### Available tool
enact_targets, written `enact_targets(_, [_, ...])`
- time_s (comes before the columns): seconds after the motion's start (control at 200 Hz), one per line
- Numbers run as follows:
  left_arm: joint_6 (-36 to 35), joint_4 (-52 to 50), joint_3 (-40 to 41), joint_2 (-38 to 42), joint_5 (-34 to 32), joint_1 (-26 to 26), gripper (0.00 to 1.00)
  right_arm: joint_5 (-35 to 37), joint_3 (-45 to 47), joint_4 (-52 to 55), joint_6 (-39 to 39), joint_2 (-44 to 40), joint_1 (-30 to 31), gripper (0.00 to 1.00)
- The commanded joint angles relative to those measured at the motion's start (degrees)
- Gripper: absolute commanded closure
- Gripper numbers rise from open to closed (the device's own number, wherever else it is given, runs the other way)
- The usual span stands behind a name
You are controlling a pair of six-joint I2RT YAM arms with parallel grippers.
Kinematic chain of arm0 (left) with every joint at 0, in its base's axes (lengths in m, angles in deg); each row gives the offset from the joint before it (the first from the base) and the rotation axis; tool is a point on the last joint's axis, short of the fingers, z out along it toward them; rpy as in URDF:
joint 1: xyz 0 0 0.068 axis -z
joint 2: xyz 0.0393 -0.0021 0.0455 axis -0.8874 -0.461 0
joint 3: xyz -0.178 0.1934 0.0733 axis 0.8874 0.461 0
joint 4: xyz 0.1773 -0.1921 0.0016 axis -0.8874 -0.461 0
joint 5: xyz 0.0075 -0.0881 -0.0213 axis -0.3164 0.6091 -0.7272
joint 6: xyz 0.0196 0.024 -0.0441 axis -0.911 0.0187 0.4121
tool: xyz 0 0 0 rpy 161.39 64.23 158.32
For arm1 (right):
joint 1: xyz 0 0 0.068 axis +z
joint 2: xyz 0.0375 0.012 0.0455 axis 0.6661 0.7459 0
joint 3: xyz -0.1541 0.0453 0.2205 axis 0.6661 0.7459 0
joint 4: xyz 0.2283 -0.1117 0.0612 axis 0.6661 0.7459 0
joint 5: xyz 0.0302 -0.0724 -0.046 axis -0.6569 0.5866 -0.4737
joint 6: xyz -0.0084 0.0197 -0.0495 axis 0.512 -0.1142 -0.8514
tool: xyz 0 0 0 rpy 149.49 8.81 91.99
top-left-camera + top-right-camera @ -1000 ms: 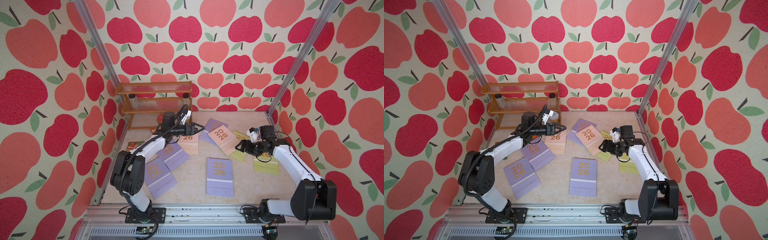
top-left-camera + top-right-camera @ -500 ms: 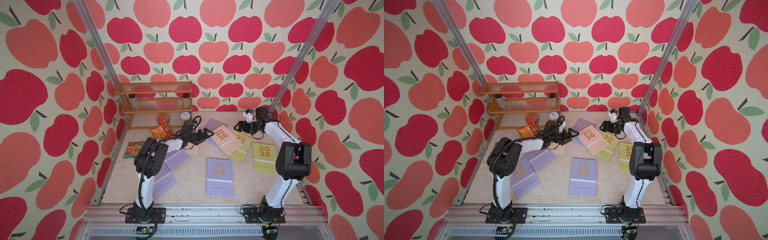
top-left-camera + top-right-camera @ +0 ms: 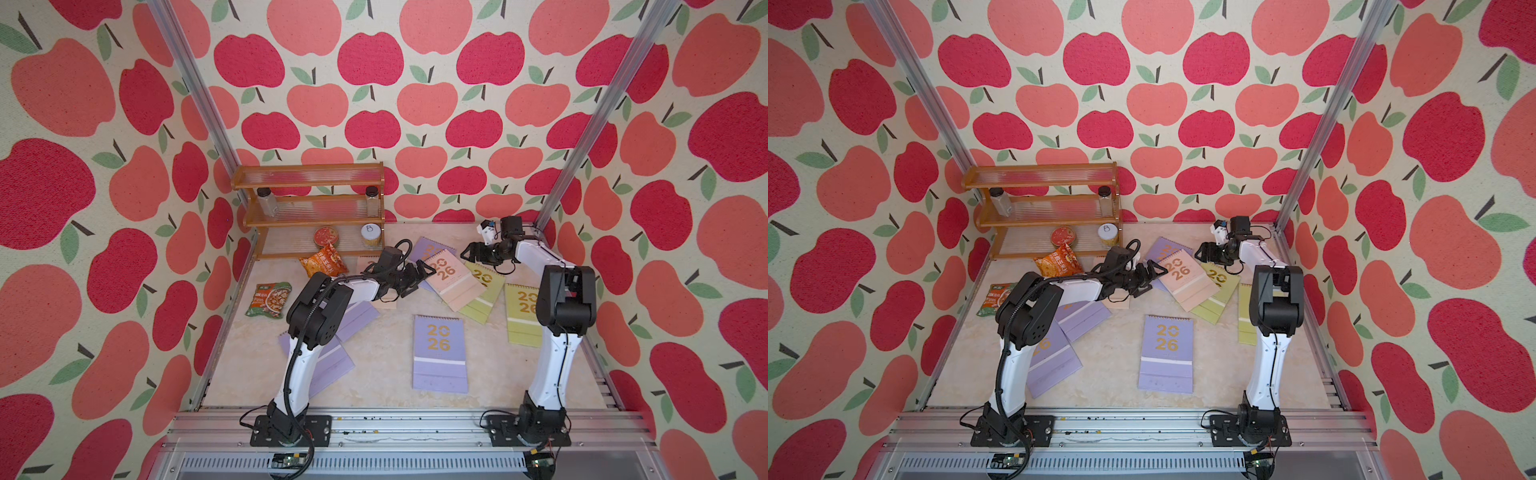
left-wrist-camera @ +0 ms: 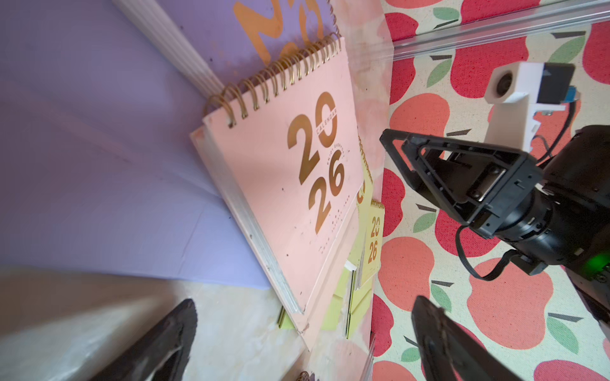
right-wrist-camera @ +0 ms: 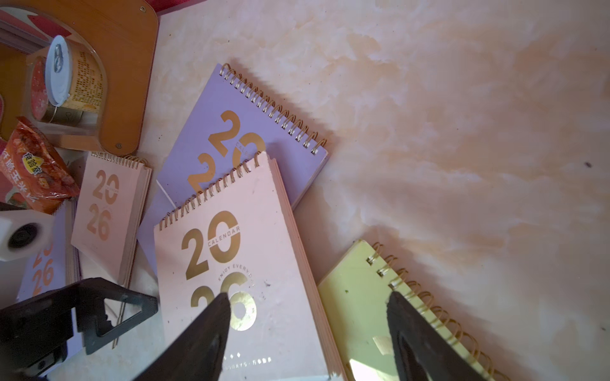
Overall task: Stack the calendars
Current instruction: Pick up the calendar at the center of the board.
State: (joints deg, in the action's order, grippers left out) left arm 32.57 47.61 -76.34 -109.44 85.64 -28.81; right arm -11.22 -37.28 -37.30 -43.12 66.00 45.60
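Observation:
The pink calendar lies on top (image 3: 452,280), and its side edge is lined up with the open fingers of my left gripper. I keep going in until they straddle that edge (image 4: 261,250).
Several calendars lie flat on the table. A pale pink calendar (image 3: 451,278) (image 5: 237,264) (image 4: 297,184) overlaps a lilac one (image 3: 430,249) (image 5: 231,132) and a yellow-green one (image 3: 484,291) (image 5: 363,303). My left gripper (image 3: 422,278) (image 4: 305,313) is open and empty at the pink calendar's left edge. My right gripper (image 3: 469,255) (image 5: 308,298) hovers open over the seam between the pink and yellow-green ones, holding nothing. Another yellow-green calendar (image 3: 521,307) lies right, a lilac one (image 3: 439,353) in the middle. Two lilac ones (image 3: 357,316) and a pink one (image 5: 109,211) are partly hidden under my left arm.
A wooden shelf (image 3: 309,199) with jars and cans stands at the back left. An orange snack packet (image 3: 324,262) lies in front of it and a green one (image 3: 270,299) by the left wall. Walls close in on three sides.
My left gripper has swung right, from the pink calendar near the shelf to the middle pink one. My right gripper has moved back and left from the right-hand yellow-green calendar. Both stay open.

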Motion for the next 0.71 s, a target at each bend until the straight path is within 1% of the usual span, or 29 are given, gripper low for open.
enact_targets(0.0, [2.7, 0.7, -1.9, -1.7, 0.4, 0.4, 0.01, -2.8, -0.9, -1.2, -0.7, 1.3, 0.2, 0.23])
enact_targets(0.215, [5.4, 2.7, -2.6, -3.5, 1.6, 1.5, 0.01, -3.1, -0.4, -0.8, -1.3, 2.1, 1.3, 0.23])
enact_targets(0.5, [8.5, 6.2, -2.9, -6.0, 2.3, 2.3, 0.01, -3.1, -1.3, 2.4, -2.0, 2.9, 2.2, 0.23])
enact_targets(0.7, [9.5, 7.4, -3.1, -6.5, 2.3, 2.8, 0.01, -5.2, -0.4, 3.3, -1.7, 3.1, 2.9, 0.23])
